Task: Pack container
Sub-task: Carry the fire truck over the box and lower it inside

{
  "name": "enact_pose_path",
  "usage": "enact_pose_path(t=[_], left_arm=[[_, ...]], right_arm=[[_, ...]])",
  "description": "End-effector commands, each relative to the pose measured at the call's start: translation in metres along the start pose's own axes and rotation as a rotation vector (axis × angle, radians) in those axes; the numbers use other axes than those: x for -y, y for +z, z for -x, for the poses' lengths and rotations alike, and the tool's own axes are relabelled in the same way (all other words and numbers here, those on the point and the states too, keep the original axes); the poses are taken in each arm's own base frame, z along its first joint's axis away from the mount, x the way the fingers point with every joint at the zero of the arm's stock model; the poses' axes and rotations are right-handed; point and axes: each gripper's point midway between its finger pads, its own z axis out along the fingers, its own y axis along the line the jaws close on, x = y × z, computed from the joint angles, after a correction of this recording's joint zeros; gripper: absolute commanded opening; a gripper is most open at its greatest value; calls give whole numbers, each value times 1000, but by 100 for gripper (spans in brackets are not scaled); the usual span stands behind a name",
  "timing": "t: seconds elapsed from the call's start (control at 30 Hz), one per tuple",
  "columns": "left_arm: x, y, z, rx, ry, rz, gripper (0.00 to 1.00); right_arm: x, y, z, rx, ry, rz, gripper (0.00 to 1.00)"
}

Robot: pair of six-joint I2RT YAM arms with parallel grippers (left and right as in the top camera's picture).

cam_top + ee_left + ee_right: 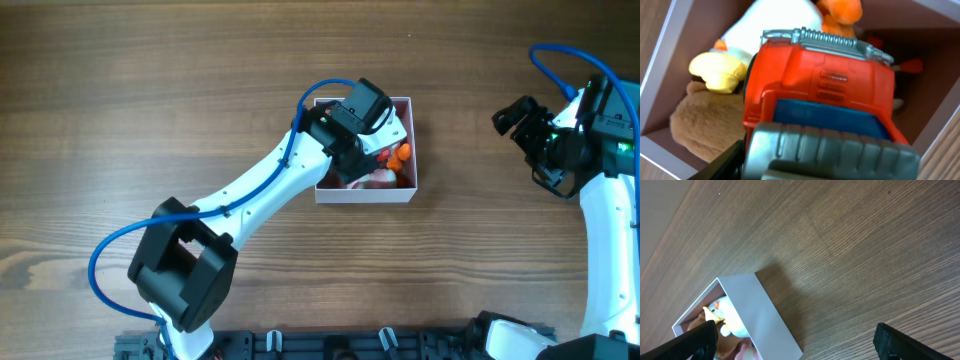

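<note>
The red toy truck's nose (827, 45) is over the duck plush, so my left gripper should grip the truck again behind its roof and lower it next to the brown plush (710, 122).
The container (414, 150) is a small white-walled box with a dusty-pink inside, at the middle of the table. My left gripper (362, 148) reaches down into it. In the left wrist view a red toy truck (825, 85) with a blue window and grey bumper fills the space between my fingers, over the box's pink inside (935, 65). Below it lie a white duck plush (775, 25), a brown plush (705, 120) and an orange toy (840, 12). My right gripper (515, 118) is open and empty, well to the right of the box.
The right wrist view shows the container's white outer wall (760, 315) at the lower left, between my wide-spread right fingers (800, 345), with bare wooden table (865, 255) around it. An orange toy (402, 153) and a pink one (380, 178) show inside the box.
</note>
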Motion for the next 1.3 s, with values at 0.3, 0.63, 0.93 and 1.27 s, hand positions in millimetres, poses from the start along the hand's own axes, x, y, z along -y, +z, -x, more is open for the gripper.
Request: enact_pose_path(t=[0.3,0.63,0.93,1.27], left_arm=[[-2,-47,15,98,-187,24,100],[-42,-7,23,140,-239,80,34],[29,28,-15,-76,-273,-178,8],[52,26,-23,-145,-260,-169,48]], right_arm=[[1,-3,2,18,8,-8,99],[1,-3,2,18,7,-8,100],[1,-3,2,18,8,-8,100],[1,-3,2,18,8,-8,99]])
